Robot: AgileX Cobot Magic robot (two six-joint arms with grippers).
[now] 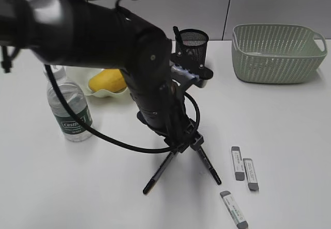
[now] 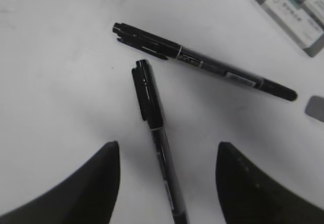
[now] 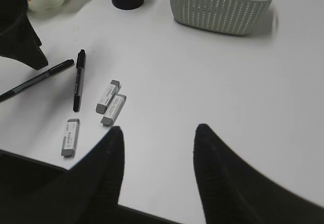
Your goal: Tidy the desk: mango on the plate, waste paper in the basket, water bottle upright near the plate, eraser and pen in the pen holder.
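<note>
I expect the black pen point(image 1: 209, 166) to lean with its end sticking out when I put it in, because a black tip point(image 1: 177, 34) already sticks up above the pen holder's rim.
My left gripper point(image 2: 167, 150) is open, low over the desk point(image 1: 289, 125), with one black pen point(image 2: 149, 97) lying between its fingers. A second black pen point(image 2: 202, 62) lies just beyond. In the exterior view the two pens point(image 1: 158, 177) point(image 1: 209, 167) spread out below the left wrist. Three grey-white erasers point(image 1: 237, 163) point(image 1: 251, 173) point(image 1: 234, 209) lie to the right. The mango point(image 1: 107, 80) sits on the plate point(image 1: 83, 76). The water bottle point(image 1: 69, 107) stands upright beside it. The pen holder point(image 1: 192, 43) is behind the arm. My right gripper point(image 3: 158, 130) is open and empty above the desk. No waste paper shows.
The sage green basket point(image 1: 276, 53) stands at the back right and also shows in the right wrist view point(image 3: 223, 6). The left arm point(image 1: 103, 32) and its cable fill the left middle of the exterior view. The desk's near edge point(image 3: 152, 214) lies under the right gripper.
</note>
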